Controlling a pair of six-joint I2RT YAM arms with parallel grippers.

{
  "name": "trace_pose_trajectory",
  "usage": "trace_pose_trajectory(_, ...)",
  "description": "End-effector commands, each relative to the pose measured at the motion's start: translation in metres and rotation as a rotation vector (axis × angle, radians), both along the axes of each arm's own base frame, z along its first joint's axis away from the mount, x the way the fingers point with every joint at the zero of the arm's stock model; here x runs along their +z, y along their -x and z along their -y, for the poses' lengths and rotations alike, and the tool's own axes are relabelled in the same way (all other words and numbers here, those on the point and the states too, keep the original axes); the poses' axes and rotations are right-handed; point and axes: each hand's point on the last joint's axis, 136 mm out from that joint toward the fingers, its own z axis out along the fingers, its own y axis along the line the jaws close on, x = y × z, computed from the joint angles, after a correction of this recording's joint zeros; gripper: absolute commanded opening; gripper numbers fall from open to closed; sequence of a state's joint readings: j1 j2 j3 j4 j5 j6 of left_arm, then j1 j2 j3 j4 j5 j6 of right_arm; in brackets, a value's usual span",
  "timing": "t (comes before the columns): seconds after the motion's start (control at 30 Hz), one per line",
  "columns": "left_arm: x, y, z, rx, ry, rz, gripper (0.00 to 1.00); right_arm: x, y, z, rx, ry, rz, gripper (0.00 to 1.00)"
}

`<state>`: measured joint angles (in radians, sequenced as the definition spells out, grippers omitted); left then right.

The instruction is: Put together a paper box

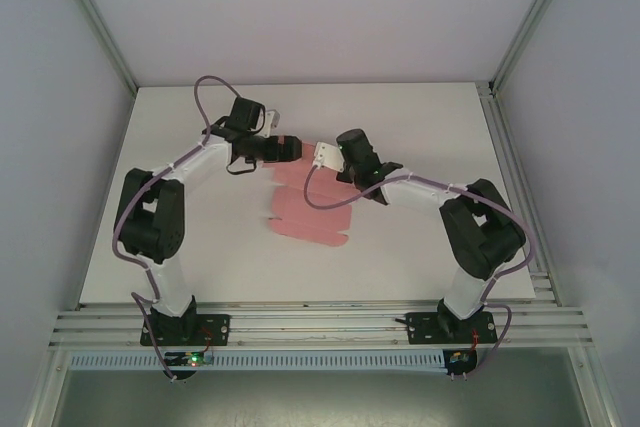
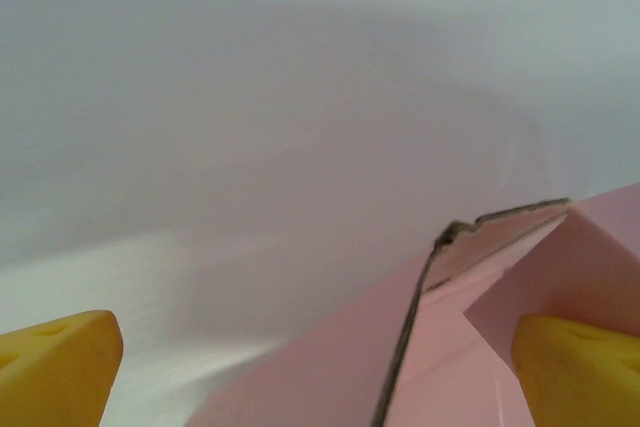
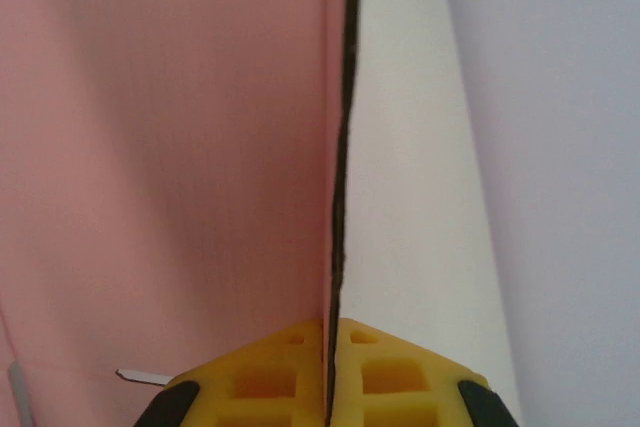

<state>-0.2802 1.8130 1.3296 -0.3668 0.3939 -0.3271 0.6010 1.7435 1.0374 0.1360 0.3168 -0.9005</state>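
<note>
The raised flaps (image 2: 535, 252) are crowding one finger of my open left gripper. Next, my left gripper moves back while my right gripper turns the paper box by its upright edge (image 3: 344, 177).
The paper box (image 1: 310, 209) is a flat pink die-cut sheet lying mid-table, its far end raised between the two grippers. My right gripper (image 1: 322, 157) is shut on the paper box's upright edge. In the right wrist view the thin dark edge (image 3: 340, 197) runs straight into the closed yellow jaws (image 3: 330, 347), with the pink card (image 3: 160, 147) to its left. My left gripper (image 1: 290, 150) is open at the sheet's far left corner. In the left wrist view the raised pink flaps (image 2: 450, 347) stand between the wide-apart yellow fingertips (image 2: 60, 367), nearer the right one.
The white table (image 1: 420, 247) has free room on all sides of the sheet. Aluminium rails (image 1: 320, 327) run along the near edge by the arm bases. Pale enclosure walls and corner posts (image 1: 100, 37) close in the back and sides.
</note>
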Motion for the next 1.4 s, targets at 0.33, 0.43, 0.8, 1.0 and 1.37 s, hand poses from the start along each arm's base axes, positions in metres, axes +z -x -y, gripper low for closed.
trace_pose_trajectory(0.33, 0.012, 0.051, -0.092, 0.294, -0.131, 0.059, 1.00, 0.044, 0.010, 0.013, -0.076, -0.124, 0.305, 0.00)
trace_pose_trajectory(0.43, -0.009, 0.051, -0.106, 0.361, -0.098, -0.021, 1.00, 0.034, 0.016, 0.010, -0.068, -0.161, 0.258, 0.00)
trace_pose_trajectory(0.8, -0.023, 0.010, -0.056, 0.225, 0.209, -0.015, 1.00, 0.035, 0.024, 0.007, -0.060, -0.252, 0.207, 0.00)
trace_pose_trajectory(1.0, -0.018, 0.025, -0.026, 0.074, 0.268, -0.015, 1.00, 0.032, 0.020, 0.009, -0.090, -0.278, 0.190, 0.00)
trace_pose_trajectory(1.37, -0.015, 0.018, 0.010, 0.009, 0.401, -0.012, 1.00, 0.031, 0.028, 0.004, -0.084, -0.345, 0.140, 0.00)
